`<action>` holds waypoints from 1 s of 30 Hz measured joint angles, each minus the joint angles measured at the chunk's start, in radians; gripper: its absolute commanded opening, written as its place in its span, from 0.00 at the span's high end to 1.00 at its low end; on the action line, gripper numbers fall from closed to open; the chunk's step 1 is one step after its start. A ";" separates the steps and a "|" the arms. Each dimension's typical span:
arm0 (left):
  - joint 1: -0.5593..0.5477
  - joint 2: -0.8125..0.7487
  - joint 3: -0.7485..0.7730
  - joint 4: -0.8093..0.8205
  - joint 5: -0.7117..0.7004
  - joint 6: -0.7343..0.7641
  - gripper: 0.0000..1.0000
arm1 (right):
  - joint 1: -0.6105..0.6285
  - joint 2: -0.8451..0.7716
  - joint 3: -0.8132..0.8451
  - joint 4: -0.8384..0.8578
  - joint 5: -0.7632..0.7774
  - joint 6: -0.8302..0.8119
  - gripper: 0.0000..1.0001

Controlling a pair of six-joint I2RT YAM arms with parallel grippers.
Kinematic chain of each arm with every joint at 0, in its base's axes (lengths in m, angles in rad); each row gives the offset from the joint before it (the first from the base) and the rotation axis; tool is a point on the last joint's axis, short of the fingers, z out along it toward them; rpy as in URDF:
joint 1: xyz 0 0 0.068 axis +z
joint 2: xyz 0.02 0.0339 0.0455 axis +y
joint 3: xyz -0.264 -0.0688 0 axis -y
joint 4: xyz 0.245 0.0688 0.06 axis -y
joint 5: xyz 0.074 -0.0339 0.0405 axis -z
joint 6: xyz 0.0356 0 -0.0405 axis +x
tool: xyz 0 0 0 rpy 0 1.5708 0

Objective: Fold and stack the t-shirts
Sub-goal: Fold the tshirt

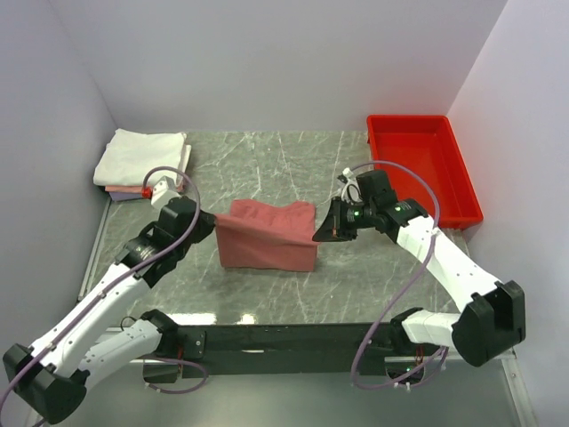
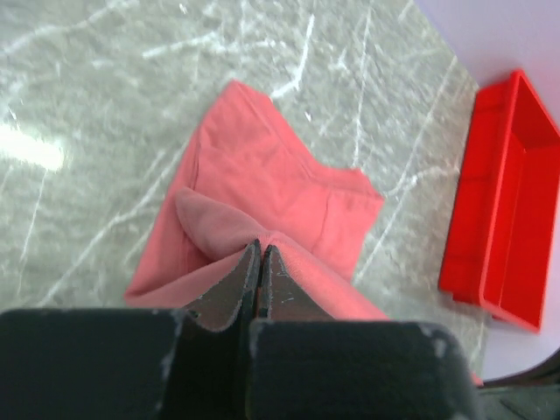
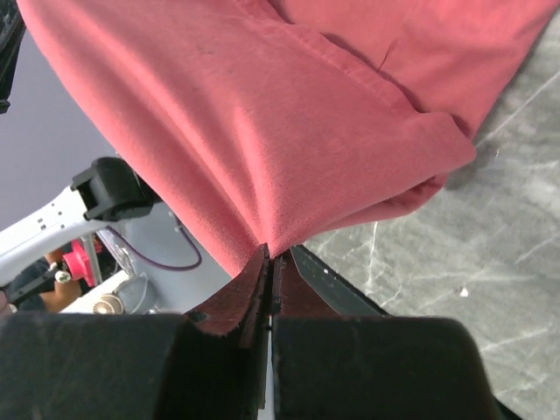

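The t-shirt's held edge [image 1: 267,231] stretches taut between both grippers, so my left gripper should keep carrying that edge outward until it meets the t-shirt's far edge [image 1: 246,203], then release.
The salmon-red t-shirt [image 1: 268,233] hangs stretched between both grippers above the middle of the table, its far part resting on the marble. My left gripper [image 1: 213,223] is shut on the shirt's left corner; in the left wrist view the cloth [image 2: 271,201] bunches at the fingertips [image 2: 261,248]. My right gripper [image 1: 322,234] is shut on the right corner; in the right wrist view the shirt [image 3: 262,114] rises from the closed tips [image 3: 271,255]. A stack of folded white and pale pink t-shirts [image 1: 140,160] lies at the back left corner.
A rigid bright red plastic tray [image 1: 420,169] stands at the back right, also in the left wrist view [image 2: 507,210]. The dark front table edge [image 1: 293,338] runs below the shirt. Walls close in at left, back and right.
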 measured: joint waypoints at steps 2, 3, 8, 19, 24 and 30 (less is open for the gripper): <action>0.028 0.032 0.004 0.031 0.008 0.021 0.99 | -0.013 0.031 0.008 0.015 -0.010 -0.002 1.00; 0.045 0.046 0.004 0.049 0.015 0.034 0.99 | -0.016 0.042 0.013 0.023 -0.011 -0.003 1.00; 0.107 0.108 0.008 0.127 0.058 0.080 0.99 | -0.035 0.112 0.054 0.053 -0.017 -0.009 1.00; 0.188 0.323 0.100 0.259 0.151 0.155 0.99 | -0.117 0.253 0.134 0.098 -0.016 -0.011 1.00; 0.222 0.437 0.152 0.303 0.187 0.176 0.99 | -0.147 0.367 0.219 0.109 -0.005 -0.014 1.00; 0.262 0.566 0.219 0.323 0.225 0.195 0.99 | -0.169 0.517 0.317 0.119 -0.008 -0.018 1.00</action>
